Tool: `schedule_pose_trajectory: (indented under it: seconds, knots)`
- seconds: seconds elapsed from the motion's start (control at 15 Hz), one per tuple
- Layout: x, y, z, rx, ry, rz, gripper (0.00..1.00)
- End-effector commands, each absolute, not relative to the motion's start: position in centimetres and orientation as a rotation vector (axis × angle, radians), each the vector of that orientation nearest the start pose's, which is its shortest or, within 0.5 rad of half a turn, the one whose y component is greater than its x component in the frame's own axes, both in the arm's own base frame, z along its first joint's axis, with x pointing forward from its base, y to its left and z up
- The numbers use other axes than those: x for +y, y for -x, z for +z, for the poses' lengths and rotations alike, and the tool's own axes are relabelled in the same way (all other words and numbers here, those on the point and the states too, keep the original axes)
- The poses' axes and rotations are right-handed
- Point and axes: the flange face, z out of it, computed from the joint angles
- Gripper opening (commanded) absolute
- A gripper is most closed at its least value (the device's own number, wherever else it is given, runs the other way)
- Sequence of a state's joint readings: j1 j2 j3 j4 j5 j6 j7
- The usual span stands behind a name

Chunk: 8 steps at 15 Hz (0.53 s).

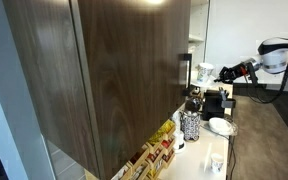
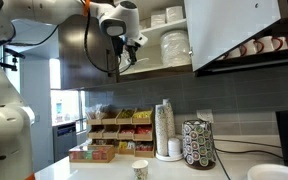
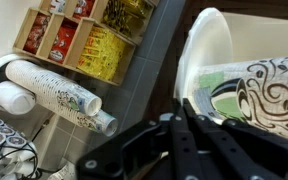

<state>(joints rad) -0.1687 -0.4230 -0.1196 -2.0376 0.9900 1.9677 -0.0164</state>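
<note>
The white plate with the patterned cup (image 3: 200, 90) on it is not yet fully in over the open cabinet shelf (image 2: 151, 69), so my gripper should keep moving the plate in until its base sits on the shelf, then let go.
My gripper (image 2: 133, 43) hangs at the open front of a wall cabinet shelf, right by a stack of white plates and bowls (image 2: 174, 45). It also shows far off in an exterior view (image 1: 222, 75). In the wrist view its black fingers (image 3: 184, 120) lie pressed together on the thin edge of a white plate. Their tips hold this white plate, with a black-and-white patterned cup on it.
Below on the counter stand a stack of paper cups (image 2: 165, 128), a coffee pod carousel (image 2: 198, 143), a rack of tea boxes (image 2: 119, 125) and a small paper cup (image 2: 140, 170). A large dark wooden cabinet door (image 1: 114, 70) is closed. Mugs (image 2: 259, 47) sit under a white door.
</note>
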Motion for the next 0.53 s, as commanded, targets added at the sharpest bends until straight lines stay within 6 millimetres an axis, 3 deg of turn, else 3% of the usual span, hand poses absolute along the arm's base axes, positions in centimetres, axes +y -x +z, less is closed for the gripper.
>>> schedule_pose_trajectory:
  seconds: [0.0, 0.47]
  knots:
    - [-8.6, -47.3, 68.7, 0.613, 2.048, -0.558, 0.01]
    - [-7.5, -50.8, 68.9, 0.702, 2.026, -0.570, 0.01]
